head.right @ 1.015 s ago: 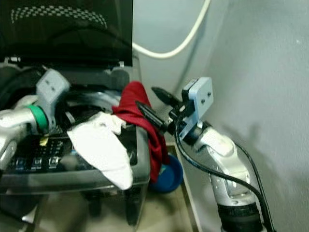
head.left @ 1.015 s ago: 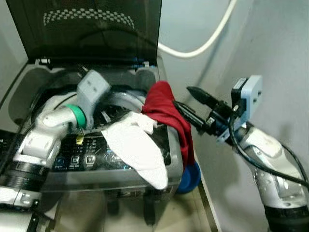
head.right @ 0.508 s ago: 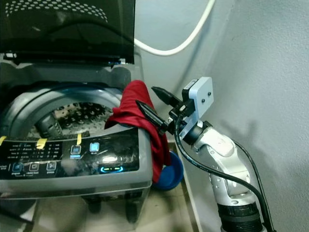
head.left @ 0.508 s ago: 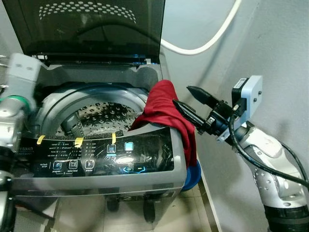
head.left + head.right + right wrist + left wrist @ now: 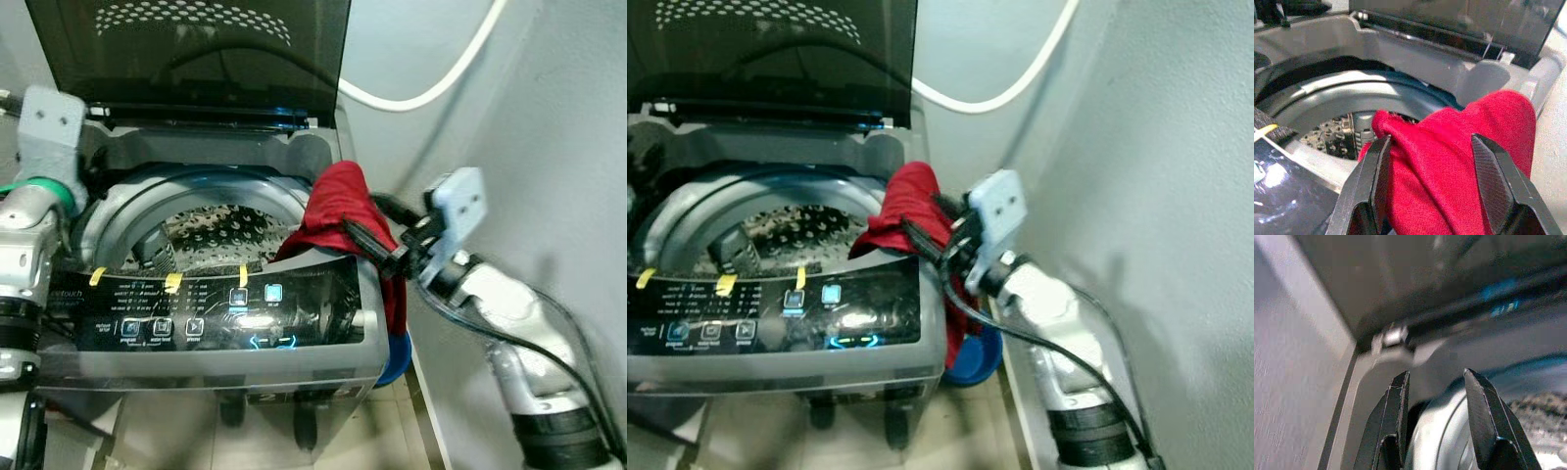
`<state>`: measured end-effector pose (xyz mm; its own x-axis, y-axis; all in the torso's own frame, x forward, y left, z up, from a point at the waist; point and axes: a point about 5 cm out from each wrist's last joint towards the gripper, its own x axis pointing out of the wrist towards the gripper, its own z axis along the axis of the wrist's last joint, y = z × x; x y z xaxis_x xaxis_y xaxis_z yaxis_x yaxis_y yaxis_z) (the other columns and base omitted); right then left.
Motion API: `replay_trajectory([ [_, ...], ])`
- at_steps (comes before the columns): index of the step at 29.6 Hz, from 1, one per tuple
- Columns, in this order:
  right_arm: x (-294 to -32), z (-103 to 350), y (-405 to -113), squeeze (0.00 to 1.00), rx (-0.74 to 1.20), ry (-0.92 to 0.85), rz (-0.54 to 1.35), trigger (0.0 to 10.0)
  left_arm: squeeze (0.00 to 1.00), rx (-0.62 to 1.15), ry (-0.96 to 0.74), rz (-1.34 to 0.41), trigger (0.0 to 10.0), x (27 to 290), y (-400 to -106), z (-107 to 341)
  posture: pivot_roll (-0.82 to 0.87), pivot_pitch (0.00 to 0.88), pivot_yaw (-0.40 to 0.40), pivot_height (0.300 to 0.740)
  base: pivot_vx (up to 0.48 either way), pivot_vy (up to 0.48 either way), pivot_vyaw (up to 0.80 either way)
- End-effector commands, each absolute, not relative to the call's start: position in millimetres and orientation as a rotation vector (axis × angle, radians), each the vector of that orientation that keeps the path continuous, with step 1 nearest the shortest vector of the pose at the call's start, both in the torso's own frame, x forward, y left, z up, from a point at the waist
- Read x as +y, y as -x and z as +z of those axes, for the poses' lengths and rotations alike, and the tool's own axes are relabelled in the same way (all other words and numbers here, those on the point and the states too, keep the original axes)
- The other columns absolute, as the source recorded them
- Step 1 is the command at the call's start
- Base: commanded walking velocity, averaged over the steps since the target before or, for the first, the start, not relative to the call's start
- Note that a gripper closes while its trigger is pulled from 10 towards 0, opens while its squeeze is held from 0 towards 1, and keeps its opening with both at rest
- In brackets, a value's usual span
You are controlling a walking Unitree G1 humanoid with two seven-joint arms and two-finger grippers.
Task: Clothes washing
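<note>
I see the red cloth draping loosely over the drum's rim [image 5: 337, 217], so I expect the cloth's outer hanging end [image 5: 395, 305] to trail into the drum as I bring the fold inward.
A red cloth [image 5: 338, 211] hangs over the right rim of the open top-loading washing machine [image 5: 294, 338], partly down its outer side. My right gripper [image 5: 1430, 142] is open, its two black fingers [image 5: 1374, 181] standing on either side of a fold of the red cloth [image 5: 1459, 147]. My left gripper [image 5: 1437, 377] is open and holds nothing; it sits at the machine's back left corner, near the lid hinge. The perforated steel drum [image 5: 206, 230] shows below the rim.
The dark lid [image 5: 196, 49] stands upright at the back. A lit control panel [image 5: 216, 313] runs along the front. A blue basin [image 5: 392, 357] lies on the floor between machine and right wall [image 5: 558, 117]. A white hose [image 5: 431, 88] curves across the wall.
The white cloth has gone from the front panel. My left arm has pulled back from over the drum to the back left corner. My right gripper has moved in around the red cloth.
</note>
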<state>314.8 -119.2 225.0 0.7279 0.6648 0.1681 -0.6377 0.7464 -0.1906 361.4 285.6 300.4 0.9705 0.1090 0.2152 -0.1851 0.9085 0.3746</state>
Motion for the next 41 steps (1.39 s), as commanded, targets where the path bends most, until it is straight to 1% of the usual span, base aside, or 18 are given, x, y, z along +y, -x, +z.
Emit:
replay_trajectory([
  [1,-117.8,223.6,-317.4,0.00,-0.221,0.130,0.708,10.0,0.00,-0.220,-0.413,0.127,10.0,279.6,-361.4,304.9,0.05,0.094,-0.012,0.740,0.000,0.000,0.00],
  [3,-115.5,222.5,-324.3,0.00,-0.207,0.138,0.676,10.0,0.00,-0.297,-0.414,0.083,10.0,269.0,-359.1,318.7,0.05,0.094,-0.012,0.740,0.000,0.000,0.00],
  [4,-114.3,222.5,-328.6,0.00,-0.202,0.145,0.660,10.0,0.00,-0.358,-0.422,0.034,10.0,259.5,-355.3,329.2,0.06,0.094,-0.011,0.740,0.000,0.000,0.00],
  [7,-111.8,222.1,-330.5,0.00,-0.197,0.155,0.677,10.0,0.00,-0.405,-0.437,-0.020,10.0,248.9,-348.7,337.8,0.06,0.094,-0.013,0.740,0.000,0.000,0.00],
  [12,-107.3,216.3,-332.8,0.00,-0.167,0.175,0.705,10.0,0.00,-0.443,-0.427,-0.027,10.0,243.0,-343.0,347.0,0.06,0.096,-0.019,0.740,0.000,0.000,0.00],
  [13,-106.2,215.3,-333.9,0.00,-0.160,0.177,0.706,0.0,0.00,-0.450,-0.424,-0.027,10.0,242.3,-341.9,349.0,0.06,0.096,-0.019,0.740,0.000,0.000,0.00],
  [20,-103.8,215.2,-337.0,0.00,-0.155,0.171,0.700,0.0,0.00,-0.468,-0.424,-0.028,10.0,241.1,-338.2,353.5,0.06,0.098,-0.022,0.740,0.000,0.000,0.00],
  [26,-102.0,218.5,-338.4,0.00,-0.180,0.147,0.696,0.0,0.00,-0.546,-0.421,-0.056,10.0,233.0,-328.6,367.7,0.06,0.095,-0.023,0.740,0.000,0.000,0.00],
  [30,-101.5,220.6,-338.7,0.00,-0.202,0.125,0.686,0.0,0.00,-0.589,-0.414,-0.176,10.0,214.1,-320.1,368.2,0.06,0.093,-0.020,0.740,0.000,0.000,0.00],
  [34,-101.5,221.1,-339.1,0.00,-0.207,0.120,0.680,0.0,0.00,-0.594,-0.416,-0.206,10.0,209.3,-318.1,366.8,0.06,0.093,-0.020,0.740,0.000,0.000,0.00],
  [36,-100.7,225.5,-341.2,0.00,-0.226,0.106,0.662,0.0,0.00,-0.606,-0.395,-0.244,10.0,198.2,-315.0,365.2,0.06,0.091,-0.020,0.740,0.000,0.000,0.00],
  [37,-100.7,225.5,-341.2,0.00,-0.226,0.106,0.662,0.0,0.00,-0.606,-0.395,-0.244,10.0,198.2,-315.0,365.2,0.06,0.091,-0.020,0.740,0.000,0.000,0.00],
  [39,-92.3,237.1,-346.3,0.00,-0.273,0.114,0.657,0.0,0.00,-0.623,-0.363,-0.272,10.0,187.7,-313.0,365.7,0.06,0.086,-0.017,0.740,0.000,0.000,0.00],
  [40,-85.0,244.4,-348.9,0.00,-0.308,0.146,0.666,4.6,0.00,-0.637,-0.341,-0.279,10.0,184.0,-312.2,367.9,0.06,0.085,-0.017,0.740,0.000,0.000,0.00],
  [41,-85.0,244.4,-348.9,0.00,-0.308,0.146,0.666,4.6,0.00,-0.637,-0.341,-0.279,10.0,184.0,-312.2,367.9,0.06,0.085,-0.017,0.740,0.000,0.000,0.00],
])
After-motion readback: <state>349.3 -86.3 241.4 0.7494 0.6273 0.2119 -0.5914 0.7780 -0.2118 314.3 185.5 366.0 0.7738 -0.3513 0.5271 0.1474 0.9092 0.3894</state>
